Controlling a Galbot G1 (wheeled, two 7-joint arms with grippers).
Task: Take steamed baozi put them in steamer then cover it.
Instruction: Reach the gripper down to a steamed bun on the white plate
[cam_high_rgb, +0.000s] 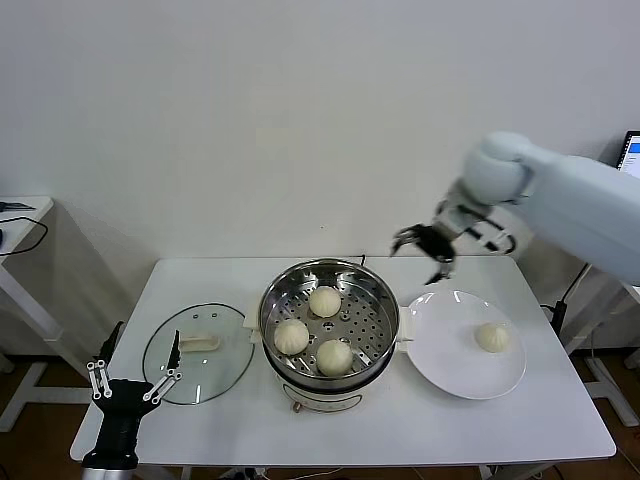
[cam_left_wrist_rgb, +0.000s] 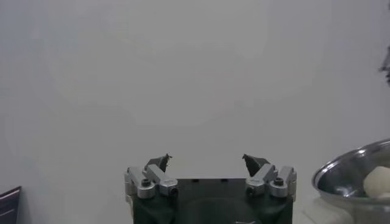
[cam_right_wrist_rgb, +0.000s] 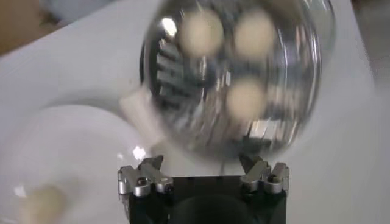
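Note:
The last baozi lies alone on the white plate (cam_high_rgb: 455, 345) and my right gripper is open, so I should go on moving there until the fingers straddle that baozi (cam_high_rgb: 492, 337).
The steel steamer (cam_high_rgb: 330, 295) stands mid-table with three baozi on its perforated tray: one at the back (cam_high_rgb: 324, 301), one at the left (cam_high_rgb: 291, 337), one at the front (cam_high_rgb: 335, 356). A fourth baozi (cam_high_rgb: 492, 337) lies on the white plate (cam_high_rgb: 450, 365) to the right. My right gripper (cam_high_rgb: 424, 250) is open and empty, in the air above the gap between steamer and plate, behind them. The right wrist view shows the steamer (cam_right_wrist_rgb: 183, 91), its three baozi and the plate's baozi (cam_right_wrist_rgb: 39, 204). My left gripper (cam_high_rgb: 130, 378) is open and empty, parked at the table's front left corner.
A glass lid (cam_high_rgb: 215, 360) with a cream handle lies flat on the table left of the steamer, close to the left gripper. A white wall stands behind the table. A side table with cables is at the far left.

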